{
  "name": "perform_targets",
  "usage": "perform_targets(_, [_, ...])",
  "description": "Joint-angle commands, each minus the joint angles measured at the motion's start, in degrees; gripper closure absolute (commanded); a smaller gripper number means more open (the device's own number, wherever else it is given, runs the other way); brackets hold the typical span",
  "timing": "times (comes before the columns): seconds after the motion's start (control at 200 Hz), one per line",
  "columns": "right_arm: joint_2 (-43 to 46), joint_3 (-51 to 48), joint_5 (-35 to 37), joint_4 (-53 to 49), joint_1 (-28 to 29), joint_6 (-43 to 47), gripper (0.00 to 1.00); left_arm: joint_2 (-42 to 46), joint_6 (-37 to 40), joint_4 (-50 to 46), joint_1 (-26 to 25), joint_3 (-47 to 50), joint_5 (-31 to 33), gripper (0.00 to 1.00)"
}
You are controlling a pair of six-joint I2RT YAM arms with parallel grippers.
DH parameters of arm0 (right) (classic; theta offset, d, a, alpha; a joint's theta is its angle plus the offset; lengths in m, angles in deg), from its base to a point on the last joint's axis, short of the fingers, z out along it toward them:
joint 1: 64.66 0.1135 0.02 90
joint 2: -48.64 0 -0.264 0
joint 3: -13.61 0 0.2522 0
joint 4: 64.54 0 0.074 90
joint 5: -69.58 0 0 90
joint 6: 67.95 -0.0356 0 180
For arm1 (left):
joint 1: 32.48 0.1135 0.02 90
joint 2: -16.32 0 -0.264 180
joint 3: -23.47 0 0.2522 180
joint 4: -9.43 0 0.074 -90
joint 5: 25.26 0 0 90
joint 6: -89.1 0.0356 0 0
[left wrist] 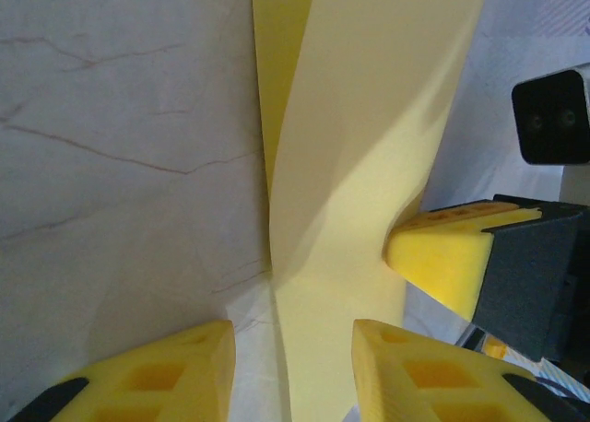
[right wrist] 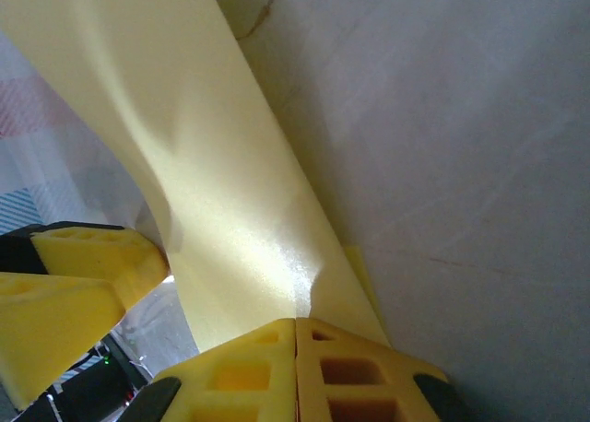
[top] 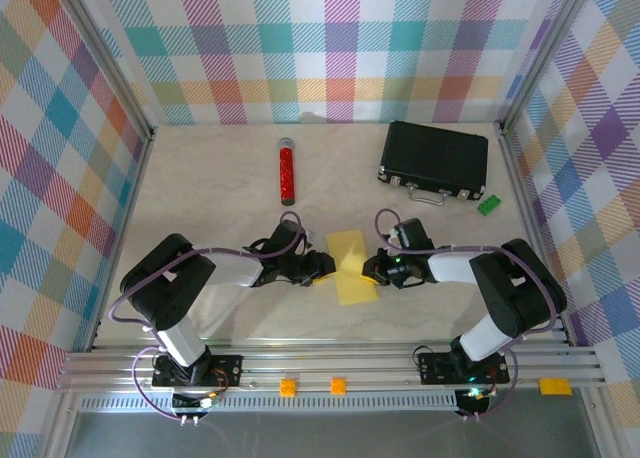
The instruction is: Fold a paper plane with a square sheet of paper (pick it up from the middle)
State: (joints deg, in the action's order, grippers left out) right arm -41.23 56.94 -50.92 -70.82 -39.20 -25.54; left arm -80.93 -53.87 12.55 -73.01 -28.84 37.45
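Note:
I should close my left gripper on the sheet's opposite edge (left wrist: pixel 278 307), because my right gripper alone holds the sheet's middle (top: pixel 352 266) and moves to the sheet's near end afterwards.
The square sheet of paper (top: pixel 352 268) is yellow and folded into a long strip, part lying on the table and part lifted between the two arms. My left gripper (top: pixel 328 268) meets it from the left and my right gripper (top: pixel 370 270) from the right. In the left wrist view the paper (left wrist: pixel 369 118) runs up between the fingers of my left gripper (left wrist: pixel 293 339), which stand apart with a gap on the left side. One yellow finger (left wrist: pixel 442 265) of the right gripper presses the sheet's far edge. My right gripper (right wrist: pixel 297 325) is shut on the paper (right wrist: pixel 212 192).
A red cylinder (top: pixel 286 172) lies at the back centre. A black case (top: pixel 435 158) sits at the back right with a small green block (top: pixel 488 205) beside it. Plaid walls close off the left, right and rear, and an aluminium rail (top: pixel 330 363) runs along the front.

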Motion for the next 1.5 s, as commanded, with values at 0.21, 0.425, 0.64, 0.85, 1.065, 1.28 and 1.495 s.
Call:
perform_targets(0.21, [-1.02,-1.97,0.44,-1.64,-0.46,-1.97,0.9,-2.81,-2.34,2.95,-1.56,-0.92,-0.13,0.63])
perform_targets(0.425, [0.68,-1.8,1.23,-3.16,-0.49,-1.95,0.89,-4.57,-2.85,3.83,-1.99,-2.05,-0.99,0.65])
perform_targets(0.64, [2.42,-1.9,1.89,-3.75,-0.47,-1.84,0.88,-6.5,-3.7,6.36,-2.57,-2.31,-1.79,0.7])
perform_targets(0.85, [1.65,-1.89,0.24,-1.87,-0.49,-2.02,0.86,-5.67,-4.94,8.84,-2.62,-1.12,-0.98,0.77])
perform_targets(1.065, [4.87,-1.56,-3.33,1.7,-0.47,-0.17,0.75,-3.25,-3.25,3.7,-2.56,-1.78,1.05,0.95])
perform_targets(1.28, [18.8,-3.09,-1.74,-0.54,1.02,10.28,0.52,1.24,-3.24,-1.6,-2.06,-1.77,1.7,1.0])
perform_targets(1.495, [31.07,-6.63,22.45,-4.26,20.03,34.83,0.47,6.89,-3.68,-4.59,0.26,-1.05,-0.72,1.0])
